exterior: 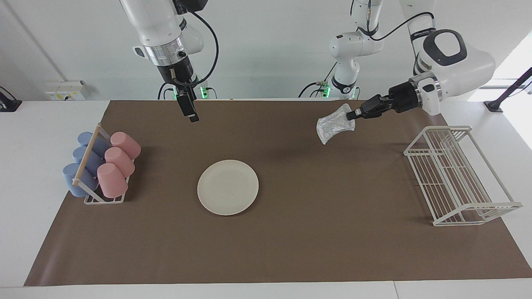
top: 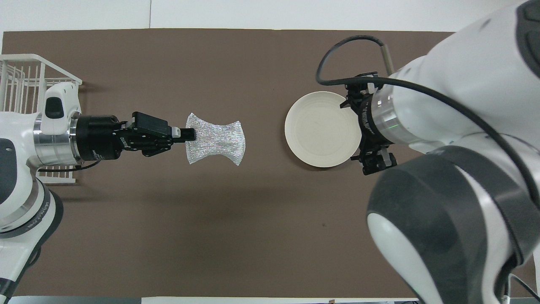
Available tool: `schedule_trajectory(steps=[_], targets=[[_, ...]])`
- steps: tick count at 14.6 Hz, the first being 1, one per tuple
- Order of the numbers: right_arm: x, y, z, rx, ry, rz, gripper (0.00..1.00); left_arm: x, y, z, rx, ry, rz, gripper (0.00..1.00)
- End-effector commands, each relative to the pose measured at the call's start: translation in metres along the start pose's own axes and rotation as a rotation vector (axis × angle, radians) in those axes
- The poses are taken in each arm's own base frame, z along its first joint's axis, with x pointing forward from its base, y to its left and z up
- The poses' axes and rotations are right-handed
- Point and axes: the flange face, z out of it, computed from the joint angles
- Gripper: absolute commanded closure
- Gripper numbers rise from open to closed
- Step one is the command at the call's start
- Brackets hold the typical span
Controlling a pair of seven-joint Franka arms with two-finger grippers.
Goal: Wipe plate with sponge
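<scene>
My left gripper has the sponge's edge [top: 193, 146] and the sponge's narrow middle is free, so my right gripper continues to move toward that middle [top: 217, 139] and closes there.
The cream-white plate [exterior: 227, 187] lies flat on the brown mat, near the middle of the table; it also shows in the overhead view [top: 320, 131]. My left gripper [exterior: 352, 116] is shut on one edge of the silvery sponge [exterior: 333, 124] and holds it in the air over the mat, toward the left arm's end from the plate. The sponge [top: 217, 139] hangs spread out from the gripper [top: 190, 134], apart from the plate. My right gripper [exterior: 192, 116] hangs in the air over the mat and holds nothing. In the overhead view its wrist covers the plate's edge.
A white wire rack [exterior: 457, 174] stands at the left arm's end of the mat, also in the overhead view [top: 21, 84]. A rack of blue and pink cups [exterior: 99, 166] stands at the right arm's end. The brown mat [exterior: 291, 249] covers most of the table.
</scene>
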Motion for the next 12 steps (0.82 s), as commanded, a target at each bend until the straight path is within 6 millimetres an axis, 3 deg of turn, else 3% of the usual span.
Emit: schedule_trajectory(steps=[1, 2, 7, 10, 12], targets=[[-0.055, -0.003, 0.016, -0.020, 0.041, 0.017, 0.00, -0.012, -0.016, 0.013, -0.076, 0.010, 0.062, 1.00], [-0.076, -0.005, 0.018, -0.011, 0.037, 0.049, 0.00, -0.013, -0.024, 0.016, -0.096, 0.011, 0.077, 1.00], [-0.138, -0.010, 0.036, 0.017, 0.036, 0.096, 0.00, -0.019, -0.039, 0.036, -0.170, 0.013, 0.109, 1.00], [-0.152, -0.011, 0.035, 0.078, 0.008, 0.070, 0.00, -0.020, -0.039, 0.038, -0.184, 0.015, 0.104, 1.00], [-0.161, -0.002, 0.049, 0.076, 0.004, 0.051, 0.00, -0.020, -0.039, 0.041, -0.176, 0.019, 0.104, 1.00]])
